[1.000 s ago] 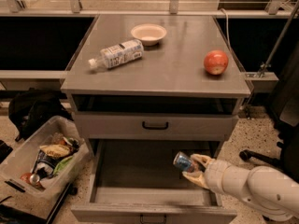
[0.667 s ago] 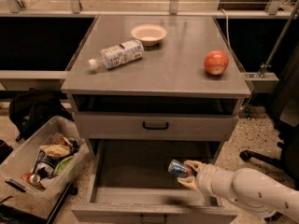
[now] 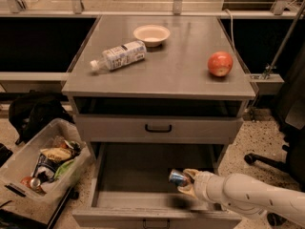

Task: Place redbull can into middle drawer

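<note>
The redbull can [image 3: 178,177] is hanging clear of the open drawer's sides, so my gripper should keep lowering the can until it touches the drawer's bottom [image 3: 169,192], and then let go.
The redbull can [image 3: 177,177] is a small blue-and-silver can held on its side in my gripper [image 3: 186,181]. The gripper reaches in from the lower right on a white arm and is shut on the can. It holds the can just above the floor of the middle drawer [image 3: 136,168], which is pulled wide open. The can is over the drawer's right half, near its front. The drawer's tray is bare and grey.
The upper drawer [image 3: 158,128] with a black loop handle is shut. On the cabinet top lie a white-labelled plastic bottle [image 3: 119,56], a pale bowl [image 3: 151,34] and a red apple [image 3: 220,63]. A clear bin of rubbish [image 3: 43,163] stands at the left. A chair base [image 3: 267,159] is at the right.
My gripper has carried the can leftward and lower, deeper into the open middle drawer. Nothing else has moved.
</note>
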You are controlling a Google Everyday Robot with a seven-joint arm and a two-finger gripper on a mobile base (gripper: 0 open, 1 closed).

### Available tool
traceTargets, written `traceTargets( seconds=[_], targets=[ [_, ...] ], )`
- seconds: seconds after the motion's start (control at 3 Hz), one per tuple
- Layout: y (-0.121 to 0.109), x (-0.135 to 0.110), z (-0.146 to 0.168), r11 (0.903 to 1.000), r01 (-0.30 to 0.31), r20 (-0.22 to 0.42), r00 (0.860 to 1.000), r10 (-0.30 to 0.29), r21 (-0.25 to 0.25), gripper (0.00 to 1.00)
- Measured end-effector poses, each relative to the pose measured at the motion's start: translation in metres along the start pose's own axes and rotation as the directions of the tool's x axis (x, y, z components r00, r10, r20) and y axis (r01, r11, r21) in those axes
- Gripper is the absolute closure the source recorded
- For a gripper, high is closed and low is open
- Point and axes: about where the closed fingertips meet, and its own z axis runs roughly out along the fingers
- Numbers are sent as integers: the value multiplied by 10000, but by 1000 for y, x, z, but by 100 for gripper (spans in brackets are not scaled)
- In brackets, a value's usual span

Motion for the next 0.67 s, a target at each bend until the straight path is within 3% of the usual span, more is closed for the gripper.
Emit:
traceTargets(
  seconds=[0.67],
  targets=[
    [4, -6, 22, 9986, 479, 7, 9989, -479, -236, 100]
  ],
)
